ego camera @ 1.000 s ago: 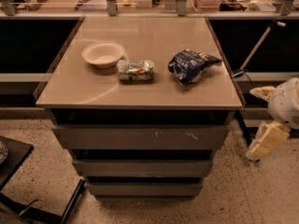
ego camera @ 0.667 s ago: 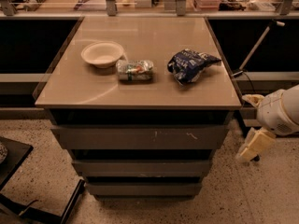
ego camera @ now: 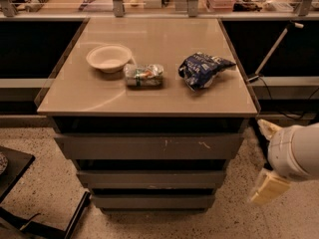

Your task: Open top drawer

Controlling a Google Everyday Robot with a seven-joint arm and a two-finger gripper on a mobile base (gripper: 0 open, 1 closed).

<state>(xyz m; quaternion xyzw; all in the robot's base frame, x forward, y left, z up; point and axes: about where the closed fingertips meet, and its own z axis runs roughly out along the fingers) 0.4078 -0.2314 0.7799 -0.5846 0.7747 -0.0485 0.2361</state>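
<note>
My gripper is out beyond the end of the top drawer (ego camera: 239, 146). I should move it down and bring it in front of the drawer's scratched part (ego camera: 204, 145).
The top drawer (ego camera: 149, 147) is the widest grey flat front right under the table top, with whitish scratch marks right of centre. It sits pushed in, flush with the frame. Two narrower grey drawer fronts lie below it, the middle one (ego camera: 152, 179) and the bottom one (ego camera: 152, 201). My gripper (ego camera: 256, 161) is at the right, beside the cabinet's right side at drawer height, not touching it. Its two cream fingers (ego camera: 269, 185) stand apart, one high and one low, with nothing between them.
On the table top (ego camera: 99, 96) lie a white bowl (ego camera: 108, 58), a can (ego camera: 143, 75) on its side and a blue chip bag (ego camera: 202, 69). A dark stand (ego camera: 15, 166) is at the lower left. Cables and a rod (ego camera: 271, 49) run at the right. The floor is speckled.
My gripper has moved left and a little lower, closer to the right side of the drawers. The drawers and the things on the table have not moved.
</note>
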